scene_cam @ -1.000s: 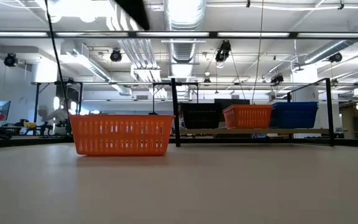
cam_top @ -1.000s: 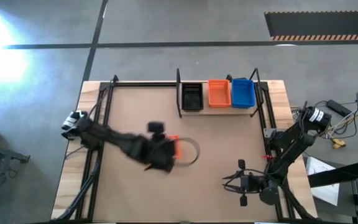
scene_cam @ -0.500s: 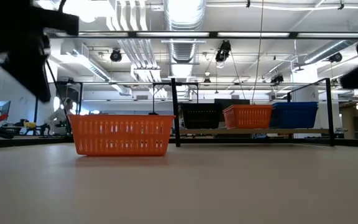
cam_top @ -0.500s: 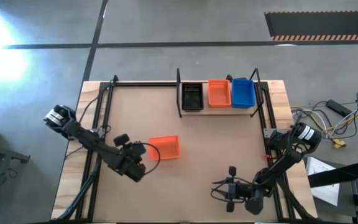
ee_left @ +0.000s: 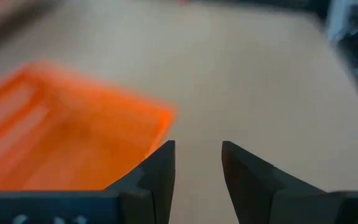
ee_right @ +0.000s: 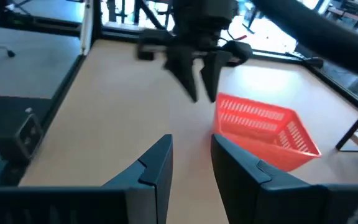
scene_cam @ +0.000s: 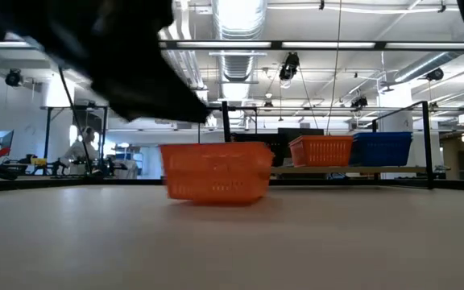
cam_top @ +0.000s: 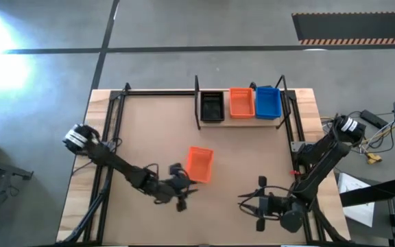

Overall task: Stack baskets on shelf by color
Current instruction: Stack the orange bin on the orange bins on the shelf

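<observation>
The robot's left gripper is crowding the loose orange basket's near corner (cam_top: 190, 178), so it should move away and let the right gripper stack that basket on the shelf's orange one (cam_top: 241, 102).
A loose orange basket (cam_top: 199, 165) rests on its base on the brown tabletop, its long sides running roughly near to far; it also shows in the low view (scene_cam: 216, 171). On the shelf (cam_top: 242, 121) at the far edge stand a black basket (cam_top: 212, 106), an orange basket (cam_top: 241, 102) and a blue basket (cam_top: 267, 101). My left gripper (cam_top: 184, 191) is open, close to the loose basket's near left corner, fingers pointing toward the table's right and slanting down. My right gripper (cam_top: 251, 204) is open and empty near the table's front right. My left gripper stands right beside the loose orange basket's near corner (ee_left: 163, 118). The view is blurred, and I cannot tell whether a finger (ee_left: 157, 171) touches the rim.
Black metal uprights (cam_top: 197, 103) frame the shelf, and black rails run along the table's left and right sides (cam_top: 108, 130). Bare tabletop lies between the loose basket and the shelf (cam_top: 238, 147).
My left gripper has drawn back toward the table's left, then swung toward the right and near edge. The basket has slid toward the right and turned about a quarter turn on the tabletop.
</observation>
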`<state>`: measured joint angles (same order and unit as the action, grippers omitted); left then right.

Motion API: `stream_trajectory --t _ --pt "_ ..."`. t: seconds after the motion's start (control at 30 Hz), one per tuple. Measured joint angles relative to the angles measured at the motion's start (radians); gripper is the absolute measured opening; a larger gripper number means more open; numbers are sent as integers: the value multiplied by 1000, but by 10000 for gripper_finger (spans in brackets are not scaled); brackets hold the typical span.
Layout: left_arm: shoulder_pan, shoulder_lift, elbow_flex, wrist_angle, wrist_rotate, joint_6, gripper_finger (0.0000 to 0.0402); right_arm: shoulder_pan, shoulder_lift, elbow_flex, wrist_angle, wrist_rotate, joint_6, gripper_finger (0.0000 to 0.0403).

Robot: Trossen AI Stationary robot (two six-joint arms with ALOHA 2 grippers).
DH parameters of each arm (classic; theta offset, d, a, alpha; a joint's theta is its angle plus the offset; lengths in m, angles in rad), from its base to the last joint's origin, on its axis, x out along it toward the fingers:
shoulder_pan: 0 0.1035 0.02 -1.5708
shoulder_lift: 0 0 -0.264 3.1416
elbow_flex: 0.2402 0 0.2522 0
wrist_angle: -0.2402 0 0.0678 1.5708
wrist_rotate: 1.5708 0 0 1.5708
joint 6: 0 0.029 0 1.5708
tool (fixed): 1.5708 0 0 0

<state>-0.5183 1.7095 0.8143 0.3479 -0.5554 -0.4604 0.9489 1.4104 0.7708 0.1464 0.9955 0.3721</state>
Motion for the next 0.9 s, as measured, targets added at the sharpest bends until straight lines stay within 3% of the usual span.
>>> stream_trajectory --t 0.07,0.13,0.2,0.33,0.5,0.63,0.73,0.9 --pt "5 73 56 123 -1 119 116 -20 0 0 1 0 -3 102" --pt "7 134 136 141 1 196 116 -44 9 0 6 -11 3 102" --pt "2 166 227 45 1 234 116 -85 23 0 16 -80 7 102" --pt "-39 178 418 -308 -37 196 116 -197 71 30 24 -297 10 102" --pt "-114 153 572 -796 -192 -88 116 -335 170 133 3 -433 -72 110" --pt "-179 134 582 -1064 -209 -415 116 -445 271 294 -155 -537 -89 137" --pt "-222 134 536 -1131 -212 -600 116 -520 362 442 -330 -596 -82 155" --pt "-264 134 414 -1088 -218 -806 116 -621 513 661 -552 -709 -94 159"
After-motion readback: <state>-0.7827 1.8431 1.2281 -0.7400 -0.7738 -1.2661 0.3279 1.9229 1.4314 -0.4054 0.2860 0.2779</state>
